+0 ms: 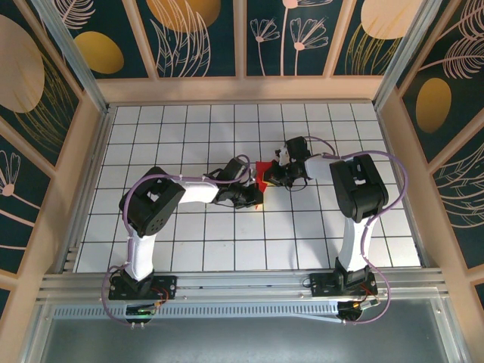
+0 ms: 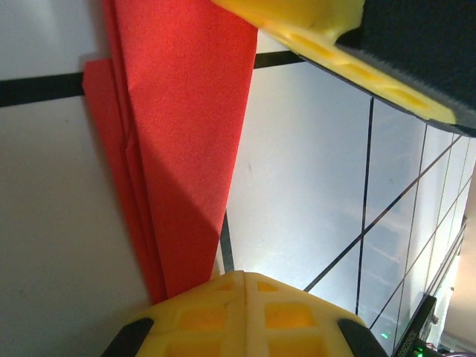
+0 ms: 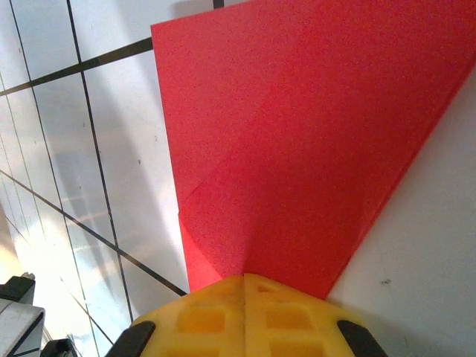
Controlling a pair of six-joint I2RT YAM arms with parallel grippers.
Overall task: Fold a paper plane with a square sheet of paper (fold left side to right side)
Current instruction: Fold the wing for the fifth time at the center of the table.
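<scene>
My left gripper is at the paper's near tip [image 1: 258,206], where the fold ends. Next it needs to lift off, return to beside my right gripper and press along the paper's folded strip [image 2: 178,111] toward the near tip.
The square sheet of paper [image 1: 261,175] is bright red and lies folded on the white grid table, between my two grippers. In the left wrist view it [image 2: 178,149] is a narrow, layered, pointed strip whose lower tip runs in under my left gripper [image 2: 243,279]. That gripper is shut, its fingertips down at the tip of the paper. In the right wrist view the paper [image 3: 297,134] spreads out as a broad creased wedge from under my right gripper [image 3: 245,281], also shut and resting on it. Seen from above, the left gripper [image 1: 257,200] is at the paper's near end and the right gripper [image 1: 272,179] at its right side.
One yellow finger of the right gripper [image 2: 327,33] hangs close over the paper at the top right of the left wrist view. The white grid table [image 1: 227,234] is ringed by wooden walls [image 1: 242,89], with an aluminium rail [image 1: 242,283] along the near edge.
</scene>
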